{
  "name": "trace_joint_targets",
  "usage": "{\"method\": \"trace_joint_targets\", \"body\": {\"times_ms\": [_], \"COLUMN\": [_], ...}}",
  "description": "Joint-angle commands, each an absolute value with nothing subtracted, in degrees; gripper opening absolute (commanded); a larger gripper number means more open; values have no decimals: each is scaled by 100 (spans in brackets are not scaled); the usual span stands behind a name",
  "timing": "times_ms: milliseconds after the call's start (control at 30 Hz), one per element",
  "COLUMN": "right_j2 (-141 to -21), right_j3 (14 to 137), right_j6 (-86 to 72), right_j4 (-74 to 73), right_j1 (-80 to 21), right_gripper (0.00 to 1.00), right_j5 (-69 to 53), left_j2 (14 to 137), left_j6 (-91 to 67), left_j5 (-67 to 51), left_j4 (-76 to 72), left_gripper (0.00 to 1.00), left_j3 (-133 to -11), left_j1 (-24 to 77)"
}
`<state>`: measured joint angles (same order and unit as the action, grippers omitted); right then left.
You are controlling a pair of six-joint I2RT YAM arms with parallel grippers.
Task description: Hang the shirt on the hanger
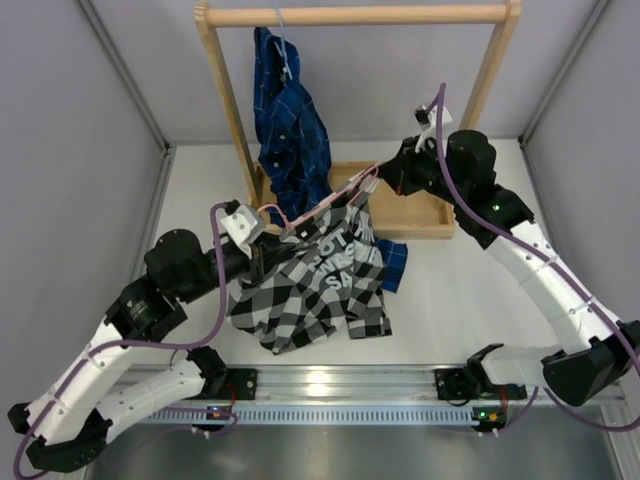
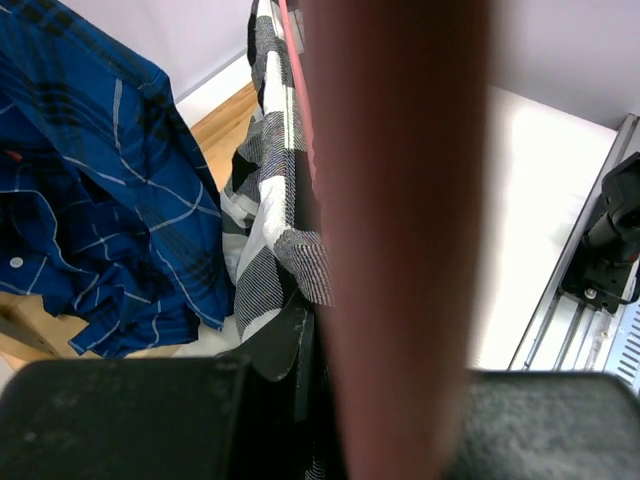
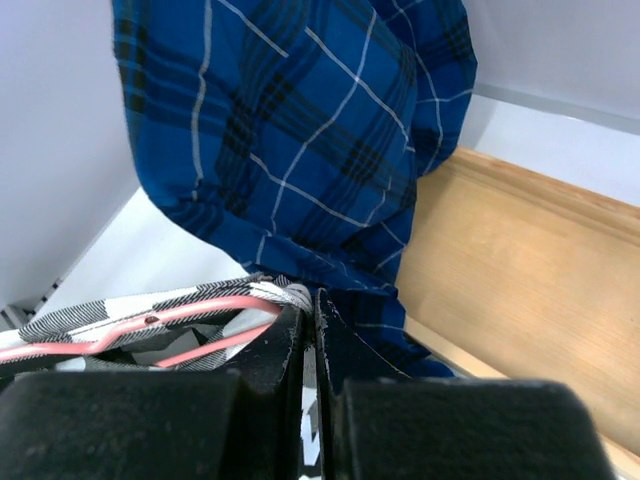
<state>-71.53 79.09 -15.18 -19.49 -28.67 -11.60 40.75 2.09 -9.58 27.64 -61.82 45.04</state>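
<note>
The hanger's hook end (image 1: 275, 209) is in my left gripper over the bunched shirt (image 1: 272, 305), so my right gripper should take the hanger before my left gripper spreads the shirt.
The black-and-white checked shirt (image 1: 310, 285) with white lettering hangs between my two grippers, its lower part on the table. The pink hanger (image 1: 330, 203) runs along its upper edge, inside the fabric. My left gripper (image 1: 260, 243) holds the left end. In the left wrist view the hanger (image 2: 400, 220) is a blurred pink bar running down between the fingers (image 2: 288, 345), beside checked fabric (image 2: 270, 190). My right gripper (image 1: 383, 180) is shut on the shirt's edge (image 3: 285, 293) at the right end, with the pink wire (image 3: 200, 310) just left of its fingers (image 3: 345, 340).
A dark blue plaid shirt (image 1: 290, 130) hangs on a light blue hanger from the wooden rack (image 1: 350, 15), right behind my grippers. The rack's wooden base tray (image 1: 425, 215) lies under my right wrist. A blue cloth (image 1: 396, 262) pokes out beside the checked shirt.
</note>
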Motion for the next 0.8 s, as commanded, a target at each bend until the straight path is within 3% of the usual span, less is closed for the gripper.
{"method": "trace_joint_targets", "body": {"times_ms": [0, 267, 400, 500, 633, 767], "right_j2": [-7111, -7172, -7452, -7585, -7392, -7672], "right_j3": [8376, 8305, 8595, 8544, 8016, 8734], "right_j6": [-1336, -870, -1352, -1757, -1960, -1337], "right_j4": [-1090, -1178, -1484, -1548, -634, -1097], "right_j1": [-2601, -2453, -2032, -1960, -1977, -2433], "right_gripper": [0, 0, 0, 0, 0, 0], "right_j5": [-476, 263, 343, 54, -1218, -740], "left_j2": [4218, 4649, 4764, 4781, 4957, 5229], "left_j6": [202, 238, 71, -210, -150, 95], "left_j5": [-1195, -607, -274, 701, 958, 765], "left_j4": [3270, 3822, 3867, 3858, 3867, 3858], "left_gripper": [0, 0, 0, 0, 0, 0], "left_j3": [-6047, -6161, -6065, -6091, -6231, -6372], "left_j1": [4526, 4526, 4526, 4535, 4535, 4815]}}
